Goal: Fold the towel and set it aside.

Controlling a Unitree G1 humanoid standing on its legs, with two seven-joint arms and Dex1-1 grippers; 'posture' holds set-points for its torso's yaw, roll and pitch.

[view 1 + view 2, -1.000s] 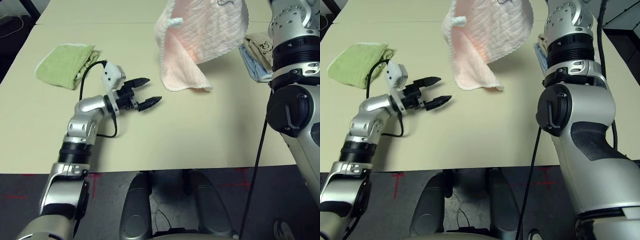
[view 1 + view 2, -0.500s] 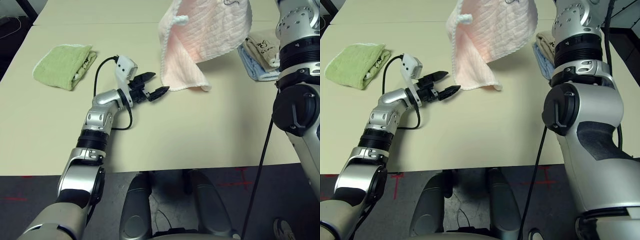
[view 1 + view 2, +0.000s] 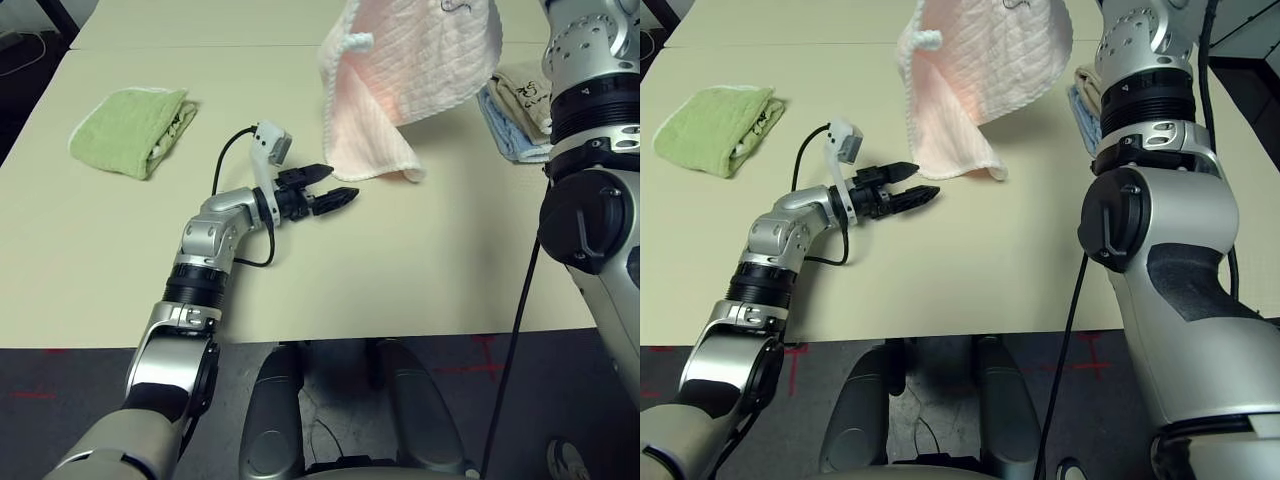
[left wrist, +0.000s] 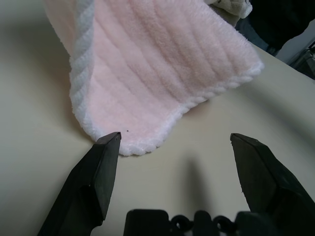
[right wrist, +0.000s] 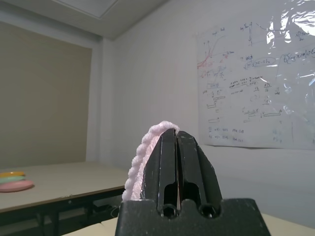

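Observation:
My gripper will spread the towel's corners. A white loop [image 3: 358, 42] sits partway up the towel's edging [image 3: 341, 62], so that edge of the towel should then pull straight with the loop in the middle.
The pale pink towel [image 3: 400, 70] hangs from above, white edging down its left side, with its lowest corner [image 4: 147, 73] resting on the table. My right gripper [image 5: 175, 142] is raised above the table and shut on the towel's edge, and pink terry [image 5: 142, 157] shows beside its fingers. Low over the table, my left gripper [image 3: 340, 181] stands open, its fingertips just short of the resting corner. In the left wrist view that corner lies just beyond the left gripper [image 4: 175, 138], close to one fingertip [image 4: 110, 142], and nothing is between the fingers.
A green folded towel [image 3: 130, 125] lies at the far left of the beige table [image 3: 420, 260]. Beige and light blue folded towels [image 3: 512, 108] are stacked at the right, behind my right arm [image 3: 590, 200]. A black cable [image 3: 235, 165] loops beside my left wrist.
My left arm has reached rightward across the table, bringing its open gripper up to the towel's resting corner. The towel still hangs from the shut right gripper.

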